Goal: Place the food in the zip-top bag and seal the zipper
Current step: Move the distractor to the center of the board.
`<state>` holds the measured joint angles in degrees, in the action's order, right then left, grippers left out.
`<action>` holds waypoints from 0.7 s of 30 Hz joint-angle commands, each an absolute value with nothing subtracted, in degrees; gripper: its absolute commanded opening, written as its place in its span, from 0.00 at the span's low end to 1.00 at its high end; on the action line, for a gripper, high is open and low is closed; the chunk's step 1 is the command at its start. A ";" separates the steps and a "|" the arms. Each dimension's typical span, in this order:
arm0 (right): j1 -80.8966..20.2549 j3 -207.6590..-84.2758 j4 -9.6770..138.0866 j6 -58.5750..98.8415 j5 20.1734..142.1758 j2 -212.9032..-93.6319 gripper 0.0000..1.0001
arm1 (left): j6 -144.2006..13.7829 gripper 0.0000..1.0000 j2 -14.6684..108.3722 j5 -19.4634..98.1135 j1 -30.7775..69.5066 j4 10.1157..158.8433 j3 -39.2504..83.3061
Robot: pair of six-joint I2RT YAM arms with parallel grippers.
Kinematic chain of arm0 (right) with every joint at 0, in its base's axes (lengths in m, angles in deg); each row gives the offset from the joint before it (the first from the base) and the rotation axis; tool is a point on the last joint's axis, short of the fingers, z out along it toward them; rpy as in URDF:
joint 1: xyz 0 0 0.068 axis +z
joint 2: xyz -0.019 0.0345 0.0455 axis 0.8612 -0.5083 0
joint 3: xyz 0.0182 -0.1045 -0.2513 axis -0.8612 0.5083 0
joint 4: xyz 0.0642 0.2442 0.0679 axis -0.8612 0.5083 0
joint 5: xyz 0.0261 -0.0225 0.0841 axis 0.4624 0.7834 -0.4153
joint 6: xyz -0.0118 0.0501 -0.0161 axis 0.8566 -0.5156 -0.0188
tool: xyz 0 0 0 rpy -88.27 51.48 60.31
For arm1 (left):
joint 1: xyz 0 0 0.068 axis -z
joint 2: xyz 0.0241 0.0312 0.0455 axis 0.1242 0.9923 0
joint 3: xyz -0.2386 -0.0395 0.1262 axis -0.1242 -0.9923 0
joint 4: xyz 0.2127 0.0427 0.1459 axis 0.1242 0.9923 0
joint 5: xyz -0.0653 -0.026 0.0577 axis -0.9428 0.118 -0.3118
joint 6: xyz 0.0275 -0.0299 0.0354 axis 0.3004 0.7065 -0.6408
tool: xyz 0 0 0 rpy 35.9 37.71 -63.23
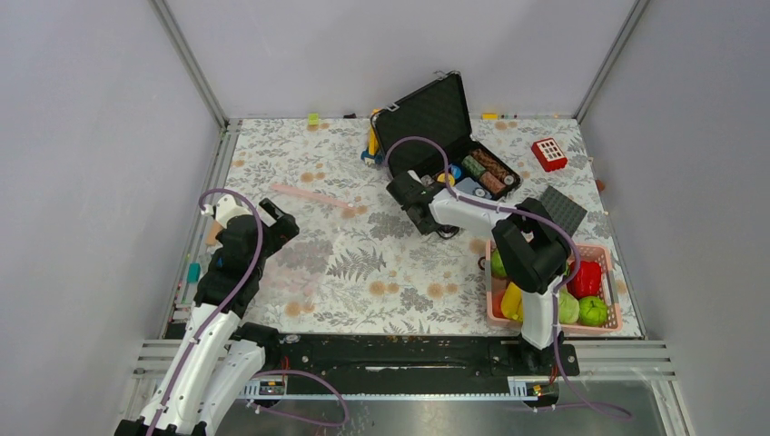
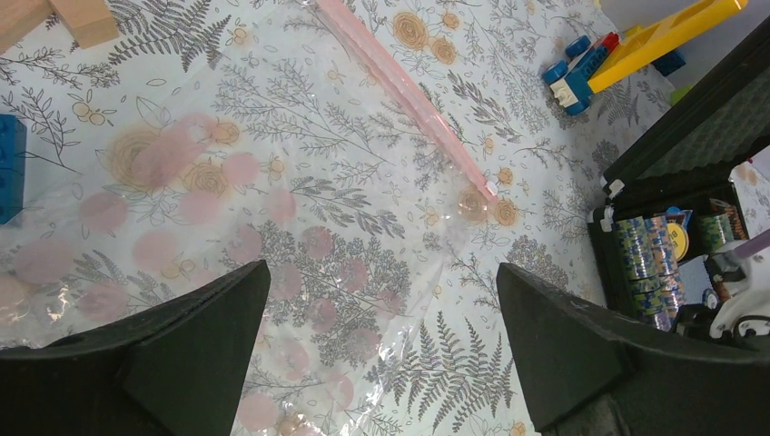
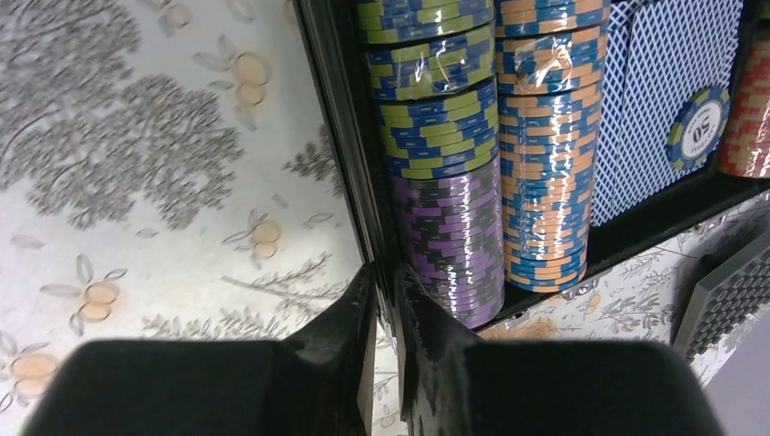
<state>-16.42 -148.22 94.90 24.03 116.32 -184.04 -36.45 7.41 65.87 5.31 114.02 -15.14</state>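
My right gripper should push next until the gap to the red block (image 1: 528,165) gets narrower, because the gripper is holding the black case's side (image 3: 359,186) and that gap is open.
The clear zip-top bag (image 1: 291,256) lies flat on the left part of the table, its pink zipper (image 1: 313,198) along the far edge. My left gripper (image 1: 277,222) hangs over it, open; in the left wrist view the bag (image 2: 272,227) and zipper (image 2: 409,95) lie below the empty left gripper (image 2: 381,266). The food (image 1: 588,277), red, green and yellow pieces, sits in the pink basket (image 1: 554,324) at the right. My right gripper (image 1: 413,195) is at the black case (image 1: 436,113), away from the food. In the right wrist view the right gripper (image 3: 384,272) is shut on the case's side wall (image 3: 340,109).
The open case holds rows of poker chips (image 3: 445,136) and a card deck (image 3: 663,82). A grey studded plate (image 1: 563,209), a red block (image 1: 548,153) and a yellow toy (image 1: 373,136) lie near it. A wooden block (image 2: 86,18) and a blue brick (image 2: 9,163) lie beside the bag.
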 commanded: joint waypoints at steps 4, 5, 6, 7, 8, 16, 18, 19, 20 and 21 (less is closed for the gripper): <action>-24.77 -157.20 92.80 21.80 126.34 -184.78 0.02 | -37.06 0.99 6.76 67.40 5.43 113.08 -15.00; -25.58 -158.28 93.26 21.12 126.53 -185.62 0.02 | -37.06 0.99 6.84 67.43 5.43 113.04 -14.99; -26.07 -159.48 93.74 20.52 126.66 -186.44 0.02 | -37.02 0.99 6.86 67.38 5.43 113.08 -14.92; -26.50 -160.73 94.09 19.95 126.96 -187.26 0.02 | -37.01 0.99 6.91 67.38 5.44 113.12 -14.98; -26.83 -162.02 94.55 19.43 126.98 -188.24 0.02 | -36.98 0.99 6.87 67.29 5.43 113.13 -14.93; -27.97 -174.80 100.70 12.61 128.89 -196.62 0.02 | -36.90 0.99 6.93 67.37 5.43 113.17 -14.99; -28.15 -177.04 101.59 10.63 128.58 -197.93 0.03 | -36.89 0.99 7.05 67.35 5.43 113.21 -15.01; -28.23 -177.95 101.88 9.91 128.28 -198.45 0.03 | -36.93 0.99 7.04 67.28 5.43 113.26 -15.02; -28.25 -178.67 102.08 9.38 128.02 -198.89 0.03 | -36.97 0.99 7.00 67.29 5.37 113.22 -14.97; -28.25 -179.30 102.34 8.87 127.69 -199.18 0.04 | -36.97 0.99 6.99 67.30 5.43 113.21 -15.12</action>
